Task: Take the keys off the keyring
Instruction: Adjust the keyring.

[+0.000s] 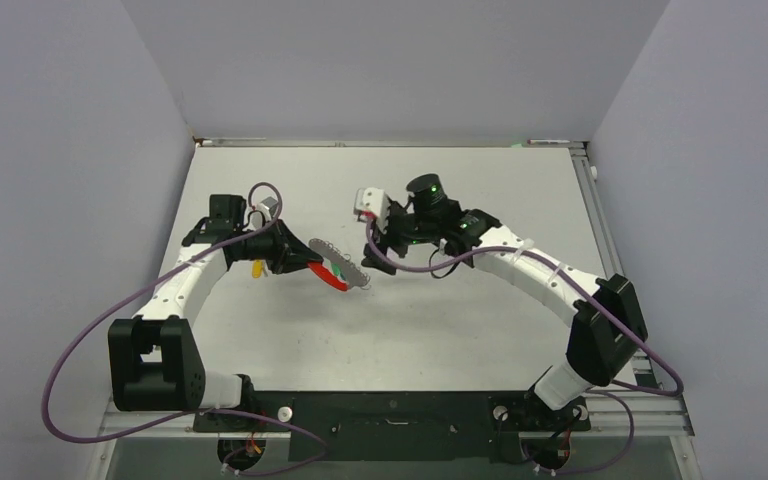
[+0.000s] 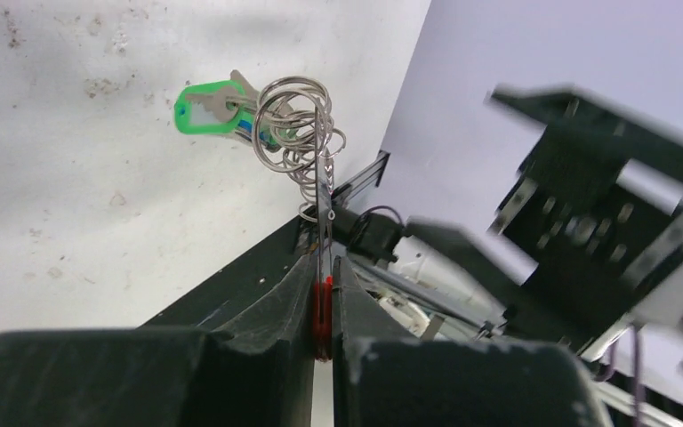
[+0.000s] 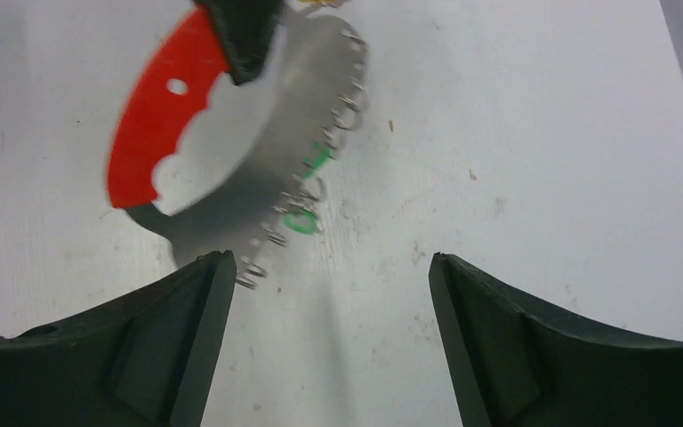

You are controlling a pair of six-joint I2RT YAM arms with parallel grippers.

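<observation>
I should hold the other end (image 1: 342,286) of the red handle with my right gripper while my left gripper grabs the handle again, because the green tag (image 3: 301,221) is hanging behind the slanted plate.
In the left wrist view my left gripper (image 2: 322,262) is shut on the red handle (image 2: 323,307) of the keyring. Beyond the jaws hang the keyring's silver rings (image 2: 293,124), with a green-tagged key (image 2: 206,108) among them. The top view shows the keyring (image 1: 338,272) held well above the table, right of my left gripper (image 1: 298,256). A yellow tag (image 1: 256,268) lies on the table under the left wrist. My right gripper (image 3: 329,267) is open and empty, just short of the keyring's grey ring-lined plate (image 3: 307,107), the red handle (image 3: 164,116) and a green tag (image 3: 305,220). From above, my right gripper (image 1: 380,238) is right of the keyring.
The white tabletop (image 1: 460,330) is walled at the back and on both sides. A black base rail (image 1: 390,412) runs along the near edge. Purple cables (image 1: 90,330) loop from both arms.
</observation>
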